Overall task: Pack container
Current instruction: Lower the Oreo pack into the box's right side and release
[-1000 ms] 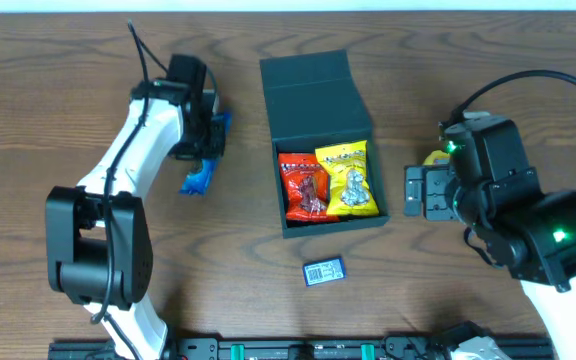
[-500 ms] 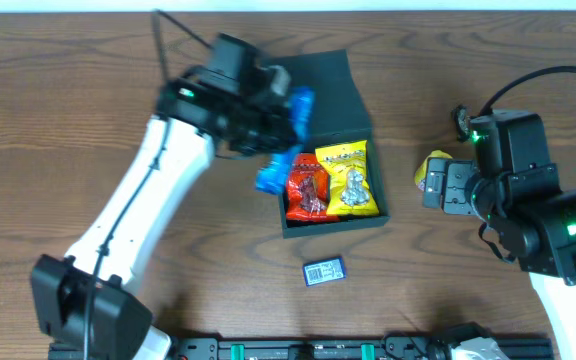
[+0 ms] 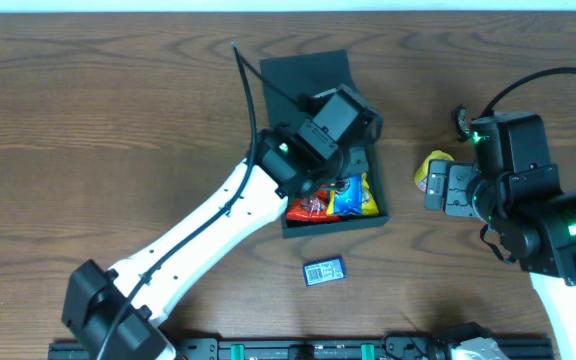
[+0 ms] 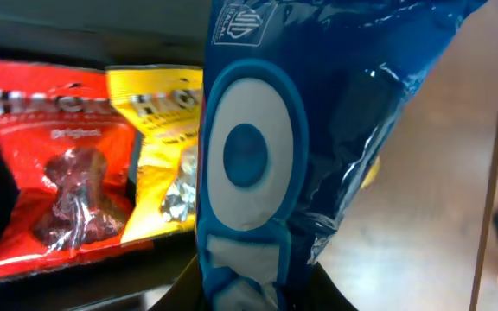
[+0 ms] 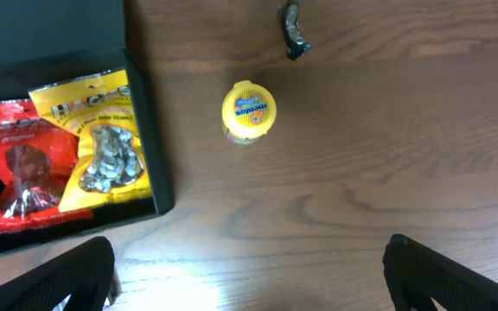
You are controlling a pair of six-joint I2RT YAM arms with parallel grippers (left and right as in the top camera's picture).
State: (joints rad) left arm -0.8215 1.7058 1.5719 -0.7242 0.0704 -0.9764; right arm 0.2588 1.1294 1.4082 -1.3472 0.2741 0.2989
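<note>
My left gripper should keep going toward the box's side (image 3: 380, 186) by the tub and let go there, because the blue packet (image 3: 347, 195) hangs lengthwise along the yellow packet.
The container (image 3: 334, 227) is a dark square box with its flap lid (image 3: 303, 76) open toward the far side. A red packet (image 3: 303, 208) and a yellow packet (image 3: 367, 203) lie inside it. They also show in the left wrist view, red packet (image 4: 50, 173) and yellow packet (image 4: 158, 147), and in the right wrist view, red packet (image 5: 22, 168) and yellow packet (image 5: 100, 142). My left gripper (image 3: 334, 160) is over the box, shut on a blue packet (image 4: 318, 112) that hangs above the packets. My right gripper (image 5: 249, 285) is open and empty, right of the box (image 5: 157, 177).
A small yellow-lidded tub (image 3: 434, 168) stands on the table right of the box, also in the right wrist view (image 5: 249, 111). A small dark object (image 3: 460, 117) lies beyond it. A small blue barcode packet (image 3: 323, 271) lies in front of the box.
My left arm has swung right, carrying the blue packet from the table left of the box to over the open box. The right arm shifted slightly right, then held still.
</note>
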